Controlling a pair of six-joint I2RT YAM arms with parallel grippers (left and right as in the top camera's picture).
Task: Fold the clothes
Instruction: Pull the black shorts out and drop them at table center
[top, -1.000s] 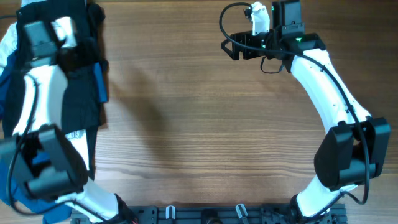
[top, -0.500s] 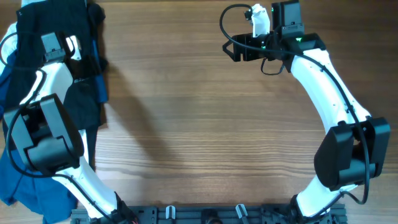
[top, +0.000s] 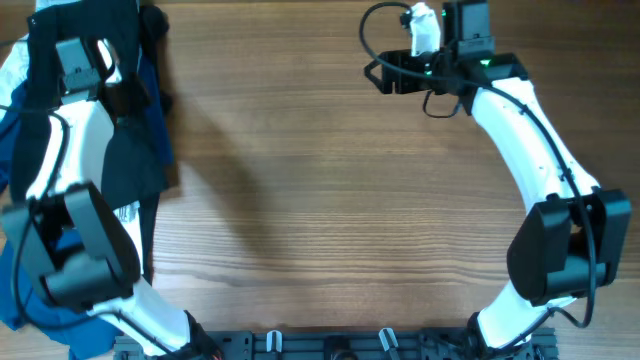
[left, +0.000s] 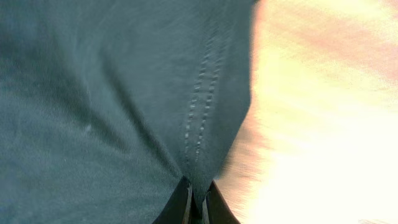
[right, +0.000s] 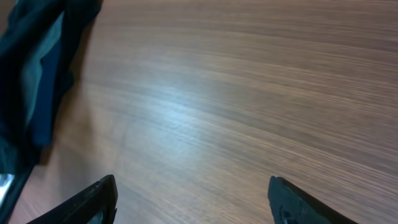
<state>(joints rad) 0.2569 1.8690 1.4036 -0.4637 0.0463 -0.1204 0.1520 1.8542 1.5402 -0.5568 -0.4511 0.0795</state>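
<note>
The black shorts (top: 135, 168) are lying on other garments, too far for the robot's right gripper to reach, so next the left gripper brings them to the clear wood (top: 375, 125) near the right gripper before they are folded.
The black shorts (top: 130, 170) lie bunched at the table's far-left edge, on top of other garments. My left gripper (top: 128, 97) is down on them near their upper part. In the left wrist view the dark fabric (left: 124, 93) with a double line of stitching fills most of the frame. There my left gripper (left: 198, 200) is shut, with a fold of that fabric pinched between its tips. My right gripper (top: 378, 78) hangs over bare wood at the back right, far from the shorts. Its fingers (right: 99, 199) stand wide apart, open, with nothing between them.
A deep-blue garment (top: 22, 160) lies under and beside the shorts and trails down the left edge (top: 30, 300). A pale cloth (top: 14, 70) shows at the far left. Dark clothing (right: 34, 74) sits at the top left of the right wrist view. The wooden table (top: 330, 200) spans the middle.
My left gripper has shut on the black fabric, and its wrist has shifted a little towards the back left. My right gripper has narrowed slightly and barely moved.
</note>
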